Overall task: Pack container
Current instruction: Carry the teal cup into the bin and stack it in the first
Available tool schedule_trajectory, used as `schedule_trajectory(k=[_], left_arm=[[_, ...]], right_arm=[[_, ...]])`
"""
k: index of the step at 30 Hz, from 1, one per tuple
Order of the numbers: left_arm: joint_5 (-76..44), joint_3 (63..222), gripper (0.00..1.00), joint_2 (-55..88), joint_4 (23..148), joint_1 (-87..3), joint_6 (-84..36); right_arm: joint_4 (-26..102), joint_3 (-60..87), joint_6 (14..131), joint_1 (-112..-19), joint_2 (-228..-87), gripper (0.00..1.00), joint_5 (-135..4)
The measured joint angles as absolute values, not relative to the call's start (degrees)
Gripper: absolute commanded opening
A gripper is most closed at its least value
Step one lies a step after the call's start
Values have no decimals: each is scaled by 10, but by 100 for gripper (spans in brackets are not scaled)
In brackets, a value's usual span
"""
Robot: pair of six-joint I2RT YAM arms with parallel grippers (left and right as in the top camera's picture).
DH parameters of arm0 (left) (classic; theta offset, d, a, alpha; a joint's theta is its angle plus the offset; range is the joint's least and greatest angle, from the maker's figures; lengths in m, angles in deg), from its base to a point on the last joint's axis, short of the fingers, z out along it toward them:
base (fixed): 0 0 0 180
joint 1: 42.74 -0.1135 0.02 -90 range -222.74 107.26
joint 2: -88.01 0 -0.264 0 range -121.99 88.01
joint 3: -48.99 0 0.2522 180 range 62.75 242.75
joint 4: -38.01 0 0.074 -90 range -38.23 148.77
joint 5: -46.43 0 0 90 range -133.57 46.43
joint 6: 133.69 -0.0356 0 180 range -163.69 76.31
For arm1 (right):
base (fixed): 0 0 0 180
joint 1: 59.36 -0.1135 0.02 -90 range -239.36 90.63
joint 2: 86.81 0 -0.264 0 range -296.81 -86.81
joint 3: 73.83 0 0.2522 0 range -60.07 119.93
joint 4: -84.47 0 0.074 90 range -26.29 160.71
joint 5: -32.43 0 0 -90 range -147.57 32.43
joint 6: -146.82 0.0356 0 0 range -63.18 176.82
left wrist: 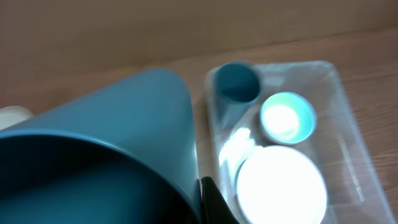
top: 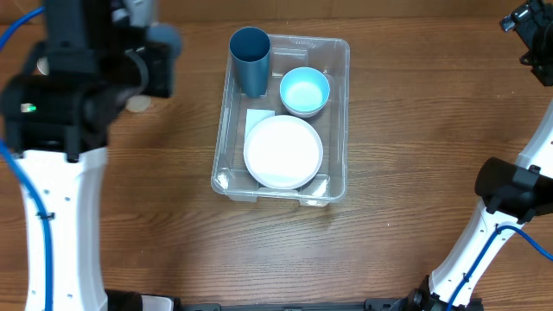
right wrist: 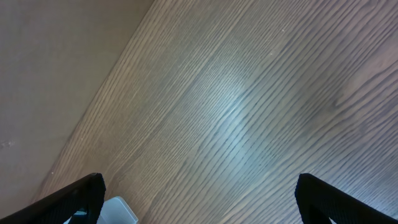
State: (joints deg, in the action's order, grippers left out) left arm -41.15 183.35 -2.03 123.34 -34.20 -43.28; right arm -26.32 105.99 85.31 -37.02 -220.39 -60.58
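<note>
The teal cup is upright and the dark blue cup's opening open; my left gripper should keep on over the bin and let go once the cups nest.
The container is a large clear bin at the table's middle. It holds an upright dark blue cup, a light blue bowl and a white plate. The bin also shows in the left wrist view. My left gripper is shut on a big teal cup that fills that view; one black finger presses on its side. It hangs left of the bin. In the overhead view the arm hides part of it. My right gripper is open and empty, far right.
A small pale object lies on the wood table under the left arm, also in the left wrist view. A pale corner of something shows by the right gripper's left finger. Both arm bases stand at the front.
</note>
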Motion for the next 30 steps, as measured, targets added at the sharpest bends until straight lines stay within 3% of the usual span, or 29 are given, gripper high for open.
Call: schedule_trajectory(k=[15, 30], left_arm=[[-447, 1833, 4, -147, 1066, -215, -433], [-460, 1833, 4, -181, 1082, -212, -433]], right_arm=[[-263, 1060, 853, -370, -2204, 100, -606], [-263, 1060, 853, -370, -2204, 100, -606]])
